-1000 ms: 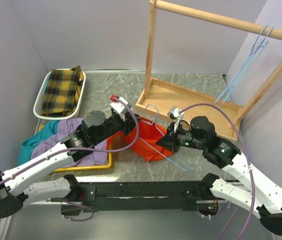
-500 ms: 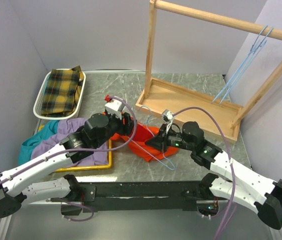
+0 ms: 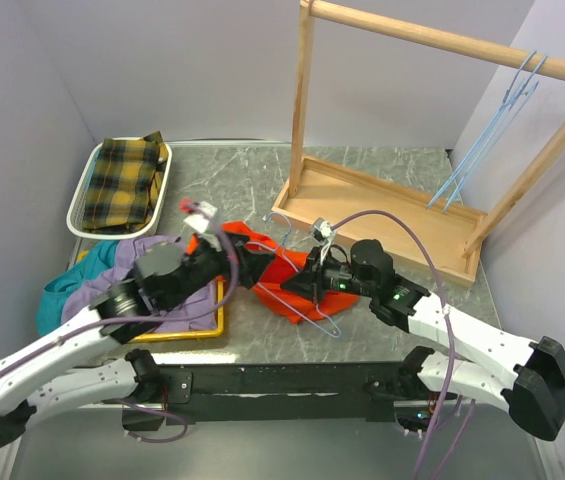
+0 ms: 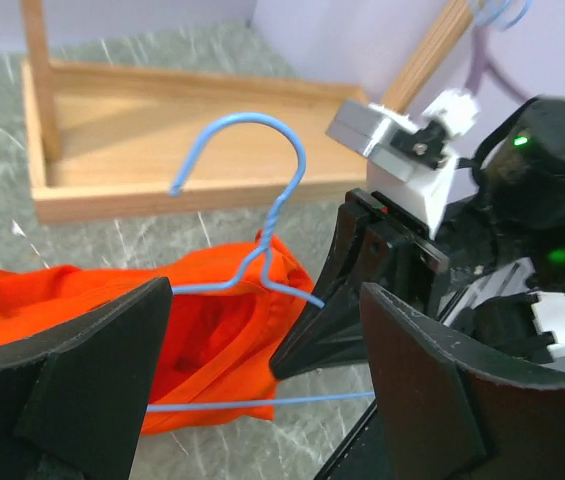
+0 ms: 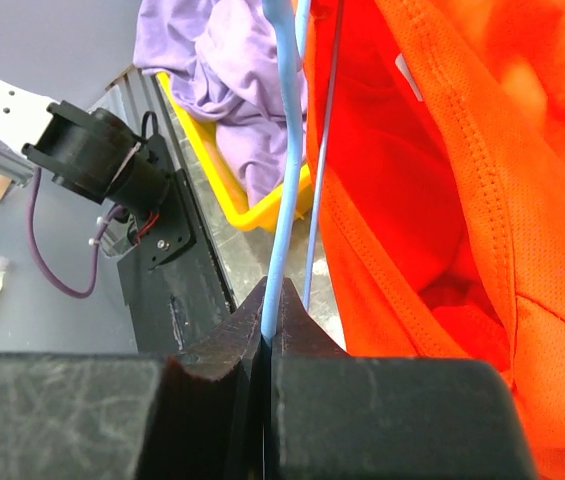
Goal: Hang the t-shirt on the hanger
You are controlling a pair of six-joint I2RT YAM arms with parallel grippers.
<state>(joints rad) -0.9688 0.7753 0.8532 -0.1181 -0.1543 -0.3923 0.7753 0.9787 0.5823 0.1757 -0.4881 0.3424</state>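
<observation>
The robot's right gripper is pinching the wire near the hanger's uncovered end (image 3: 336,332), so its left gripper should take the hanger (image 4: 263,248) to free the right gripper to pull the t-shirt over.
The orange-red t-shirt (image 3: 274,283) lies bunched on the table between my two arms. The light-blue hanger (image 3: 314,312) lies against it, its hook (image 4: 280,140) rising above the cloth (image 4: 212,335). I cannot tell how much of the wire is inside the shirt. My right gripper (image 3: 292,286) is shut on the hanger's wire (image 5: 287,150), which is pinched between its fingertips (image 5: 232,345), with the t-shirt (image 5: 442,200) just beyond. My left gripper (image 3: 245,262) stands open just short of the shirt, nothing between its fingers (image 4: 92,370).
A wooden rack (image 3: 382,205) stands behind, with two more blue hangers (image 3: 482,150) on its rail at the right. A white basket (image 3: 84,205) holds a plaid cloth. A yellow tray (image 3: 207,330) under my left arm holds purple and teal garments.
My left gripper has opened, let go of the t-shirt and drawn back to the left. My right gripper has carried the hanger leftward and lower, onto the shirt.
</observation>
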